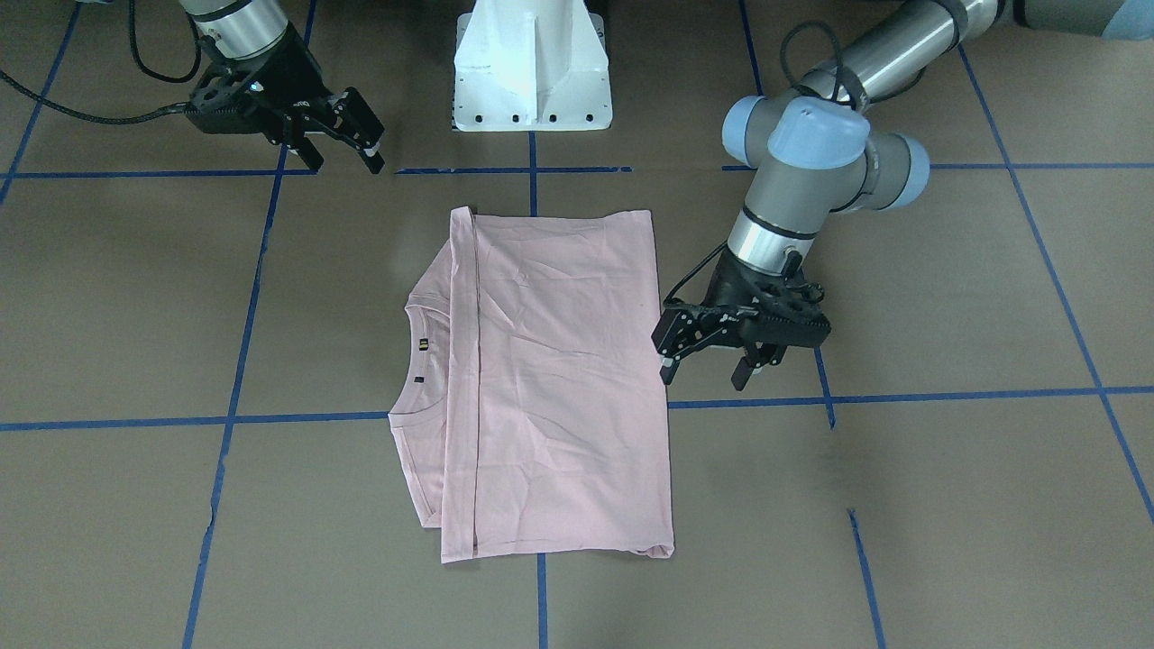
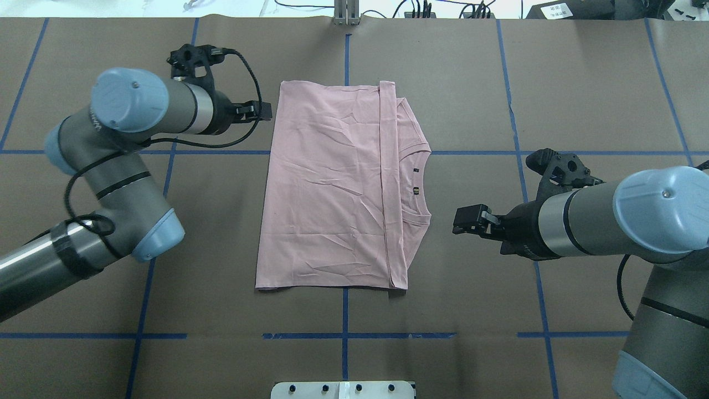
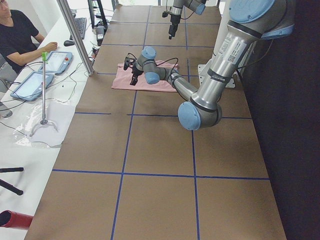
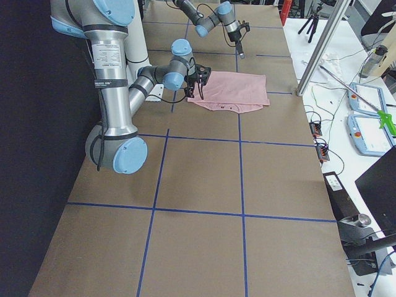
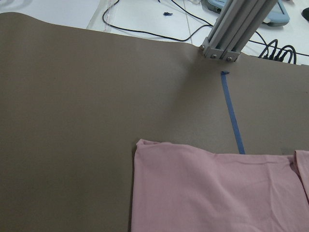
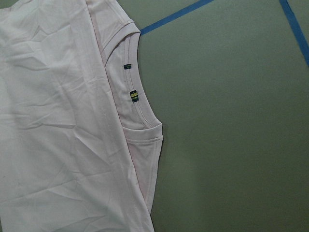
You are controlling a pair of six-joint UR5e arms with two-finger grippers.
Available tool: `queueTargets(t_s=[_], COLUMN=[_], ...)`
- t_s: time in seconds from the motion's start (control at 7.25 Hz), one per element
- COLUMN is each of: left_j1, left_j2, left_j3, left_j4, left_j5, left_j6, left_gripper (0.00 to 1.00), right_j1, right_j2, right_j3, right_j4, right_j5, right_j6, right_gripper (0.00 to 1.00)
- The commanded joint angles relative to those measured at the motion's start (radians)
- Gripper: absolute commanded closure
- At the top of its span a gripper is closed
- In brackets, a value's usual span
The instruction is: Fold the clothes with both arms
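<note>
The T-shirt's corner point(image 1: 645, 217) by the white pedestal base lies flat and uncovered, so the robot's open left gripper should continue to go toward that corner and close on the folded cloth point(image 1: 627, 217) there.
The clothes are one pale pink T-shirt point(image 1: 559, 379) point(image 2: 327, 188), lying flat on the brown table and folded into a rectangle. Its neckline point(image 6: 137, 104) with two small dark labels shows at one side, and no print is visible. My left gripper point(image 1: 703, 379) point(image 2: 265, 111) hovers open just off the shirt's folded edge, holding nothing. My right gripper point(image 1: 345, 165) point(image 2: 458, 221) is open and empty, off the neckline side and apart from the cloth. The left wrist view shows a shirt corner point(image 5: 145, 150), with no fingers in it.
The white pedestal base point(image 1: 532, 72) stands at the robot's side of the table. Blue tape lines point(image 2: 344, 335) grid the brown surface. An aluminium post point(image 5: 231, 34) rises at the far edge. A person point(image 3: 20, 35) sits at a side desk with tablets.
</note>
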Motion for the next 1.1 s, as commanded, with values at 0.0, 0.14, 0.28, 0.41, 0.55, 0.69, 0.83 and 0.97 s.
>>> queueTargets(t_s=[0.0, 0.14, 0.28, 0.41, 0.55, 0.69, 0.83, 0.97], left_j1=[0.08, 0.183, 0.307, 0.399, 0.427, 0.446, 0.45, 0.45], left_j2=[0.116, 0.12, 0.104, 0.087, 0.075, 0.076, 0.073, 0.071], left_j3=[-0.258, -0.302, -0.299, -0.285, -0.285, -0.276, -0.256, -0.236], left_j4=[0.205, 0.293, 0.341, 0.397, 0.453, 0.483, 0.494, 0.495], left_j5=[-0.06, -0.031, 0.059, 0.099, 0.113, 0.124, 0.133, 0.136], left_j6=[-0.329, -0.486, -0.623, -0.696, -0.73, -0.747, -0.758, -0.758], left_gripper=[0.0, 0.0, 0.0, 0.0, 0.0, 0.02, 0.03, 0.04], right_j1=[-0.006, -0.008, -0.008, -0.012, -0.023, -0.031, -0.034, -0.035], right_j2=[-0.001, -0.001, 0.0, 0.002, 0.002, 0.003, 0.022, 0.025], right_j3=[-0.008, -0.013, -0.022, -0.023, -0.025, -0.029, -0.034, -0.037], right_j4=[-0.002, -0.002, -0.002, -0.002, 0.0, 0.0, 0.0, 0.0], right_j5=[0.0, 0.0, -0.001, -0.012, -0.027, -0.031, -0.031, -0.037], right_j6=[-0.001, 0.0, 0.0, 0.0, 0.0, 0.002, 0.002, 0.002], right_gripper=[0.0, 0.0, 0.0, 0.0, 0.0, 0.0, 0.0, 0.0])
